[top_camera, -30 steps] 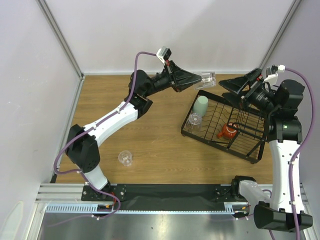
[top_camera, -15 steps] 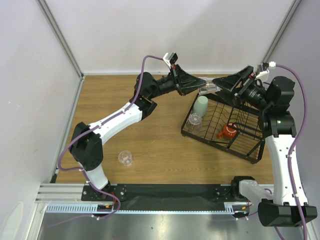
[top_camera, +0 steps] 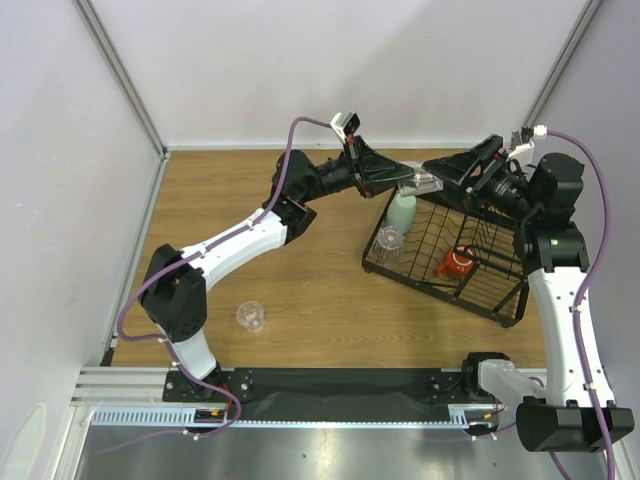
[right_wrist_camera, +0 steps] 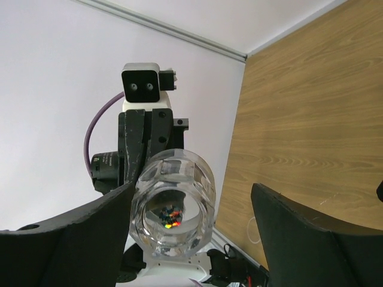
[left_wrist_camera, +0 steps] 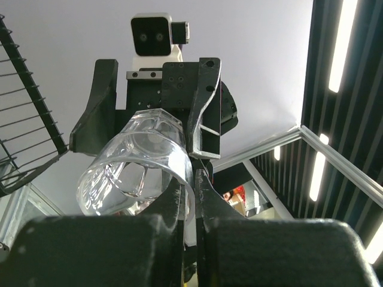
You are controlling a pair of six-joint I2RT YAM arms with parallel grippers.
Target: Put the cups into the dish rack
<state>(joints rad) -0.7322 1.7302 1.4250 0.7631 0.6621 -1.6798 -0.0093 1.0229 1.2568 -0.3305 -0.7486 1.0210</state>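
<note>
My right gripper should grab the clear tumbler by its base (top_camera: pixel 437 182) and put it on the rack's upper shelf, because my left gripper has it by its rim (top_camera: pixel 407 184), short of that shelf.
My left gripper (top_camera: pixel 402 181) is shut on the rim of a clear tumbler (top_camera: pixel 422 184) and holds it on its side in the air over the far left corner of the black wire dish rack (top_camera: pixel 497 300). In the left wrist view the fingers (left_wrist_camera: pixel 179 197) pinch the tumbler's wall (left_wrist_camera: pixel 134 164). My right gripper (top_camera: pixel 432 170) is open and faces it, with its fingers (right_wrist_camera: pixel 72 239) on either side of the tumbler's base (right_wrist_camera: pixel 173 209). In the rack are a mint cup (top_camera: pixel 402 211), an upturned clear tumbler (top_camera: pixel 388 241) and an orange mug (top_camera: pixel 455 264).
Another clear tumbler (top_camera: pixel 250 316) stands on the wooden table at the near left, apart from the arms. White walls with metal corner posts close in the table on three sides. The rack sits at the table's right side.
My left gripper has carried the tumbler to the right, over the rack's corner. My right gripper has swung left to meet it, and its open fingers now flank the tumbler's base.
</note>
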